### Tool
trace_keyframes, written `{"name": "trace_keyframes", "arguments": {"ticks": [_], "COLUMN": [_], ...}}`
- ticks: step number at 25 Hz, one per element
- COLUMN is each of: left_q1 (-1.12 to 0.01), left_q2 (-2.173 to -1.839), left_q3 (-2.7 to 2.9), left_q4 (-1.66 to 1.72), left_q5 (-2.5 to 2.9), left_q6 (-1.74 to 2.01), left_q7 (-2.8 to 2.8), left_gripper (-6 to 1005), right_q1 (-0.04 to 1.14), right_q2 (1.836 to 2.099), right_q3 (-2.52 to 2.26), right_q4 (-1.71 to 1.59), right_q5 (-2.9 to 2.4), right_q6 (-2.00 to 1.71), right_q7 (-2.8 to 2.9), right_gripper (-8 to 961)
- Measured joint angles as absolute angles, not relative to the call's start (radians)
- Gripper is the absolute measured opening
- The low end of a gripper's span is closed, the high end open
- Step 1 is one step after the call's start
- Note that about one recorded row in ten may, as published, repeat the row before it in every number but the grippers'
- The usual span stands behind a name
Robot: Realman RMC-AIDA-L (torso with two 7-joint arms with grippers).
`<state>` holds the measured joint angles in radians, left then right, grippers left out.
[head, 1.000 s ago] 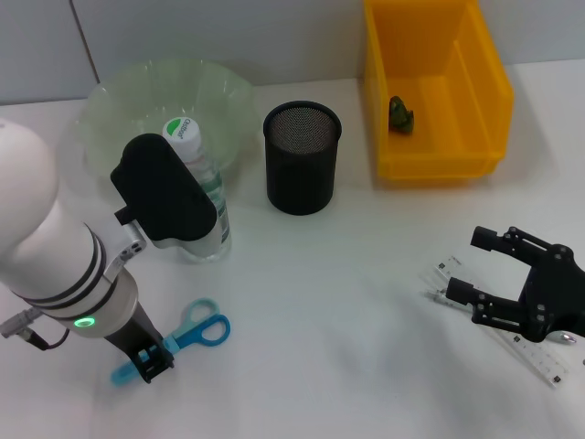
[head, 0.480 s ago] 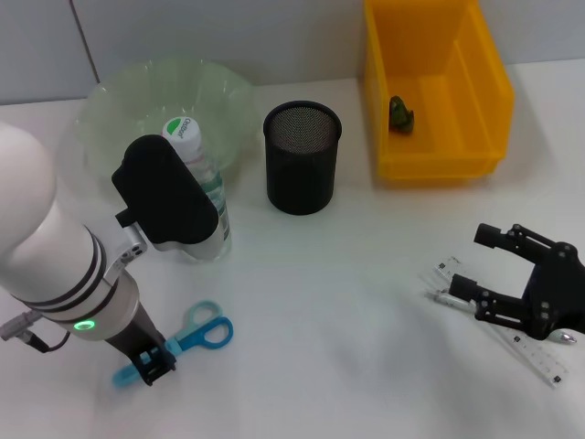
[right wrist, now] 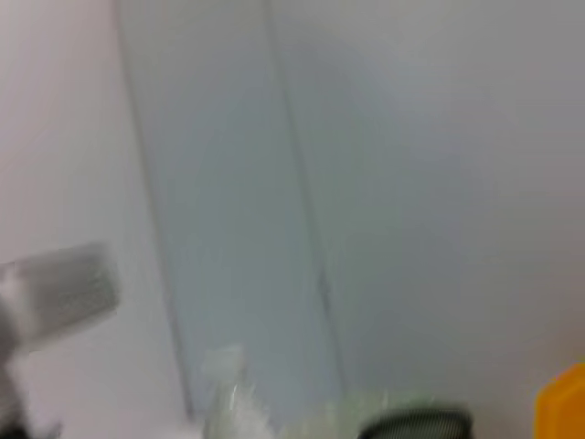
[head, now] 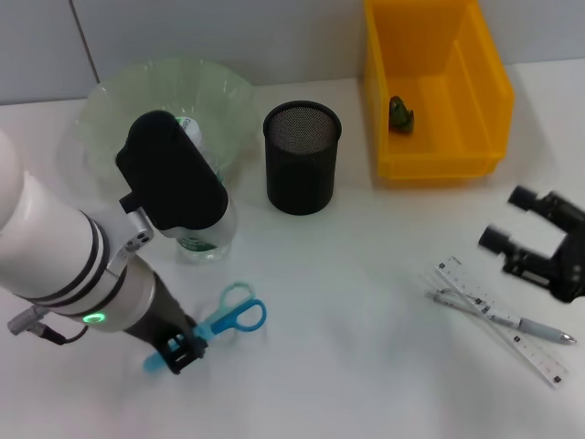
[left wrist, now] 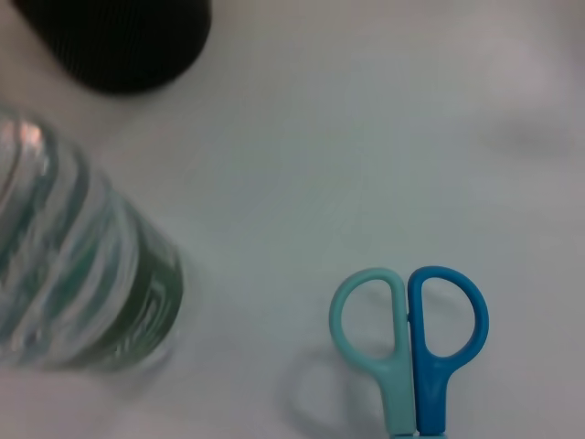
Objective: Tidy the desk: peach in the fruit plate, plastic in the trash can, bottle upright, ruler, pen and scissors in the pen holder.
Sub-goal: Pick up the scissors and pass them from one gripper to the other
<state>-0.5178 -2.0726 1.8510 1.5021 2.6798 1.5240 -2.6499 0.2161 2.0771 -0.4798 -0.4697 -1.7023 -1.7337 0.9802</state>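
Observation:
I should keep moving my left gripper toward my open right gripper (head: 514, 219), as the scissors' handles (head: 241, 309) stick out free toward it, and let go once my right gripper holds them.
My left gripper (head: 183, 352) is shut on the blades of the blue scissors (head: 233, 313) and holds them just above the table; their handles show in the left wrist view (left wrist: 409, 334). The bottle (head: 208, 236) stands upright behind my left arm. The black mesh pen holder (head: 302, 157) stands at the middle back. The ruler (head: 512, 340) and pen (head: 498, 316) lie at the right. My right gripper (head: 508, 218) is open and empty above and beyond them. Green plastic (head: 400, 112) lies in the yellow trash can (head: 475, 91). The green fruit plate (head: 110, 110) is back left. The peach is out of view.
The bottle (left wrist: 73, 274) and the pen holder (left wrist: 119, 37) also show in the left wrist view. The right wrist view shows mainly the back wall, with the pen holder's rim (right wrist: 416, 424) at its edge.
My left gripper has moved right with the scissors in it. My right gripper has pulled up and away to the right, leaving the ruler and pen uncovered on the table.

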Motion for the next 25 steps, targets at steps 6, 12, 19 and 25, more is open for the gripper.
{"name": "trace_keyframes", "arguments": {"ticks": [6, 12, 19, 25], "left_q1": [-0.468, -0.447, -0.419, -0.417], "left_q2": [-2.076, -2.075, -2.075, -2.076], "left_q3": [1.86, 1.872, 1.91, 1.947], "left_q4": [1.669, 1.732, 1.788, 1.793], "left_q5": [2.62, 2.587, 2.585, 2.585], "left_q6": [1.476, 1.413, 1.323, 1.267], "left_q7": [-2.649, -2.648, -2.648, -2.653], "left_gripper": [244, 250, 258, 264], "right_q1": [0.219, 0.215, 0.217, 0.241], "right_q2": [2.078, 2.08, 2.085, 2.09], "right_q3": [-0.353, -0.34, -0.329, -0.328], "right_q4": [-0.253, -0.098, 0.046, 0.167], "right_q5": [-1.579, -1.509, -1.5, -1.503], "right_q6": [-1.862, -1.907, -1.919, -1.897], "right_q7": [0.98, 0.984, 0.981, 0.98], "right_gripper": [830, 830, 830, 830]}}
